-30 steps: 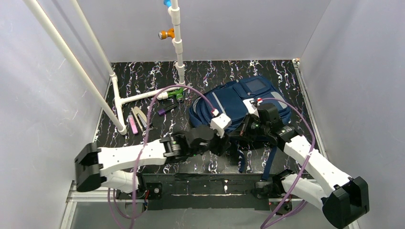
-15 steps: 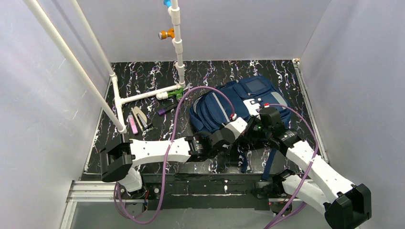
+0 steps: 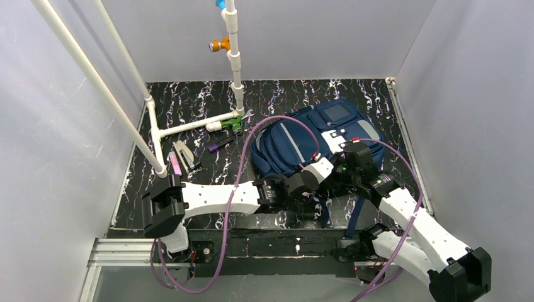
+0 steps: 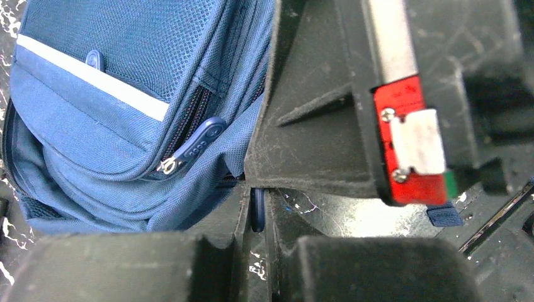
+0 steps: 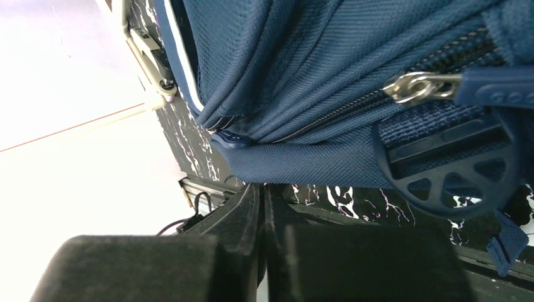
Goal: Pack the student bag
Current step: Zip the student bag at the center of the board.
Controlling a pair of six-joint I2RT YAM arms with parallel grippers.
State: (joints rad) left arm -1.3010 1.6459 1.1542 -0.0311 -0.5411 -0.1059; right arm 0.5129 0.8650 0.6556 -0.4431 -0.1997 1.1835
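Next, my right gripper opens, takes the bag's side by the plastic ring (image 5: 452,165) and turns it square, since the student bag (image 3: 308,141) lies crooked to the table's near edge.
The student bag (image 3: 296,141), navy blue with grey-white trim, lies at the middle right of the table. My left gripper (image 3: 310,180) is at its near edge, shut on a dark blue zipper pull tab (image 4: 257,211). A second zipper pull (image 4: 200,141) hangs on the bag (image 4: 113,82) just left of it. My right gripper (image 3: 340,174) sits close beside the left one. In the right wrist view its jaws (image 5: 261,189) are shut with the tips pinched at the bag's rolled lower edge (image 5: 302,165). A metal zipper slider (image 5: 415,85) shows above.
A white pipe frame (image 3: 189,126) stands at the back left. Pens and a pink marker (image 3: 175,165) lie beside it, with a green item (image 3: 234,123) and a purple pen (image 3: 219,145). The bag's straps (image 3: 352,214) trail toward the near edge. Grey walls enclose the table.
My left arm has stretched right, bringing its gripper from the table's middle to the bag's near edge beside the right gripper. The right gripper has shifted slightly.
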